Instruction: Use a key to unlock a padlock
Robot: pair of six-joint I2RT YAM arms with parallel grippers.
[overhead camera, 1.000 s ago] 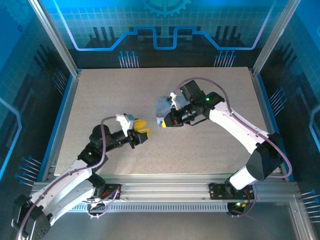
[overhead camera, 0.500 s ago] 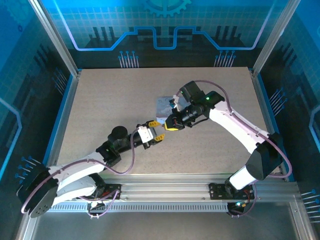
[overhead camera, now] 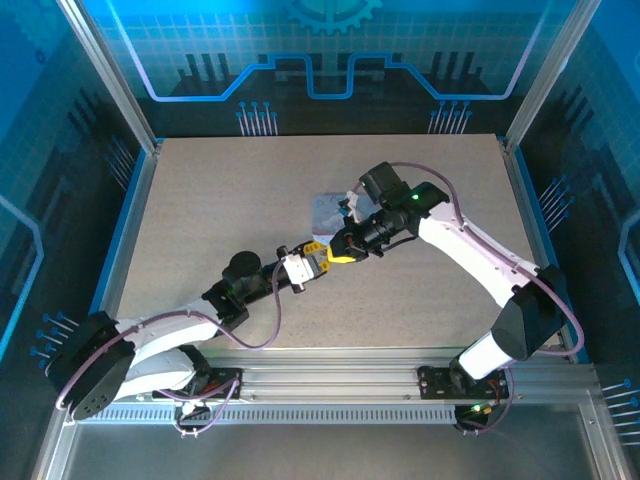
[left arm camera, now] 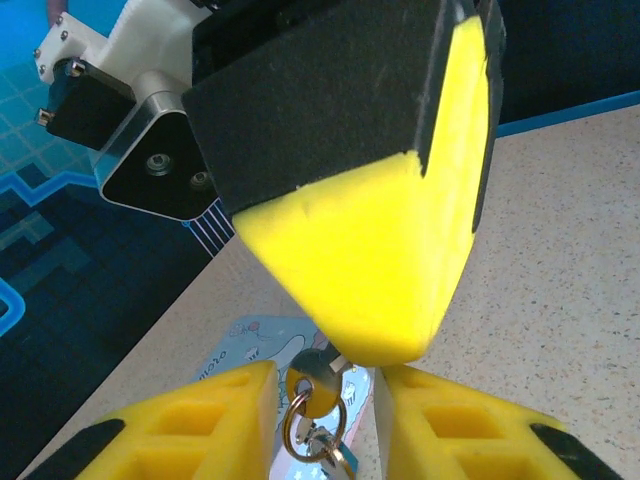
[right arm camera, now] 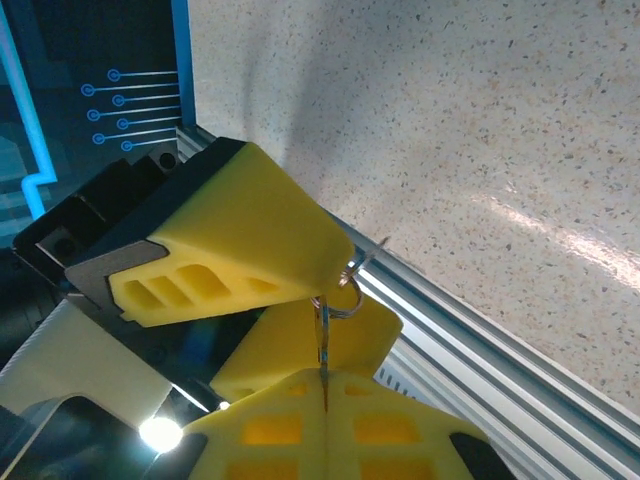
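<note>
The key's blade (left arm camera: pixel 338 361) is covered by my right gripper, so next my left gripper takes the round head (left arm camera: pixel 314 385) first. Then my right gripper should back off and meet the key straight on.
My right gripper (right arm camera: pixel 324 380) is shut on the key (right arm camera: pixel 322 340), a thin metal sliver seen edge-on, with its split ring (right arm camera: pixel 343 293) hanging free past the tips. In the left wrist view the key's round head (left arm camera: pixel 316 383) and ring (left arm camera: pixel 312 428) sit between my open left gripper's (left arm camera: pixel 325 392) yellow fingers (left arm camera: pixel 200 425), touching neither, under the right gripper's big yellow tip (left arm camera: pixel 370 250). From above, the left gripper (overhead camera: pixel 316 257) and right gripper (overhead camera: pixel 343 251) meet tip to tip mid-table. The padlock is out of view.
A pale silver-blue tin with a cartoon print (overhead camera: pixel 327 208) lies on the speckled table just behind the two grippers, and shows again as the tin (left arm camera: pixel 240 345) under the left fingers. The aluminium rail (right arm camera: pixel 480 330) runs along the table's near edge.
The left arm swung from the left side of the table and stretched toward the right gripper. Its open fingers now straddle the key's head. The right gripper barely moved.
</note>
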